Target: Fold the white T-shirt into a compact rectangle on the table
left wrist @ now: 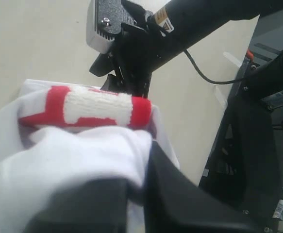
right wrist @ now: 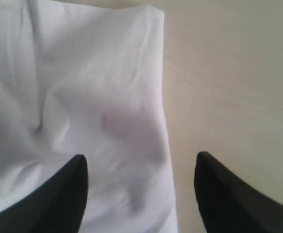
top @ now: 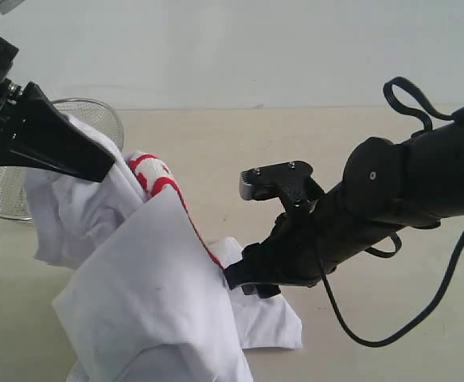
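Note:
The white T-shirt [top: 156, 278] is lying in limp, overlapping folds [top: 164, 348], so it will drag along still crumpled when the robot's right gripper pulls the T-shirt's edge.
The white T-shirt [top: 144, 302] hangs bunched from my left gripper [top: 104, 167], which is shut on a fold of it above the table [top: 216, 143] at the left. Red lettering [top: 158, 177] runs along a rolled fold just below the grip, also seen as the lettering [left wrist: 83, 108] in the left wrist view, where cloth fills the left gripper [left wrist: 143, 187]. The shirt's lower part rests on the table. My right gripper [top: 243, 280] sits low at the shirt's right edge. It is open [right wrist: 140, 167], with the shirt's edge [right wrist: 156, 145] between its fingertips, not pinched.
A wire mesh basket [top: 96, 111] stands at the back left, behind the left gripper. A black cable [top: 359, 334] loops under the right arm [top: 423, 175]. Bare table [right wrist: 228, 73] lies to the right of the shirt. A dark frame [left wrist: 258, 145] stands past the table's edge.

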Motion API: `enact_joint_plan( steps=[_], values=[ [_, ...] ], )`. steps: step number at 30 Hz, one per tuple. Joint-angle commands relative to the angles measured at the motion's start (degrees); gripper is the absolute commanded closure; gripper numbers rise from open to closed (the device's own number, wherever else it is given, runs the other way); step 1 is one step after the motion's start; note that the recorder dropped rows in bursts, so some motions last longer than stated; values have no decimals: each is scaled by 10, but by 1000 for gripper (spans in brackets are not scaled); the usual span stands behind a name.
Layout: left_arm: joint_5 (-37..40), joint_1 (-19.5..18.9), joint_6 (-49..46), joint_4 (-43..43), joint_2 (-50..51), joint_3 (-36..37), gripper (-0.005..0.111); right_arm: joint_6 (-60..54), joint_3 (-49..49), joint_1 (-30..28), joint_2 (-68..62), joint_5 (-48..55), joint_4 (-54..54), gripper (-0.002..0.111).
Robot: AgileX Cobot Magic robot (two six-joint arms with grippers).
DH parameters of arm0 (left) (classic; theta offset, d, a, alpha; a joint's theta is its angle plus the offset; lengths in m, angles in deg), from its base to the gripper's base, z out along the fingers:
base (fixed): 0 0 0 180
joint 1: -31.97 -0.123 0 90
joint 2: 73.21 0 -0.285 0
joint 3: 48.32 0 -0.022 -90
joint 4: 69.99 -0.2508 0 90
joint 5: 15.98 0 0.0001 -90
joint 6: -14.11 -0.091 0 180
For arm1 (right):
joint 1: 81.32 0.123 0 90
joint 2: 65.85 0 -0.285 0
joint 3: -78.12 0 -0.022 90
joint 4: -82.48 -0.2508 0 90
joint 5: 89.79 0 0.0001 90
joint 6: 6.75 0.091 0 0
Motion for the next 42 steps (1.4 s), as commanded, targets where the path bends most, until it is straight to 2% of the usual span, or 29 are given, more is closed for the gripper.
enact_joint_plan(
  steps=[1, 6, 12, 18, 23, 28, 29, 34, 39, 42],
  values=[
    [2, 4, 4, 14, -8, 3, 102, -13, 2, 0, 0, -14, 4, 52],
    [2, 4, 4, 14, -8, 3, 102, -13, 2, 0, 0, -23, -1, 61],
    [2, 4, 4, 21, -8, 3, 102, -13, 2, 0, 0, -22, -3, 55],
    [2, 4, 4, 29, -8, 3, 102, -14, 2, 0, -21, -7, -3, 55],
    [2, 4, 4, 30, -8, 3, 102, -16, 2, 0, -29, -11, -5, 62],
    [2, 4, 0, 31, -8, 3, 102, -17, 2, 0, -50, 1, -9, 63],
    [2, 4, 0, 31, -8, 3, 102, -17, 2, 1, -52, 6, -10, 67],
    [2, 4, 0, 32, -8, 3, 102, -31, 2, 6, -52, 13, -8, 109],
    [2, 4, 0, 32, -8, 3, 102, -20, 2, 5, -20, 4, 16, 108],
    [2, 4, 0, 32, -8, 3, 102, 42, 2, -10, 27, -8, 50, 108]
  ],
)
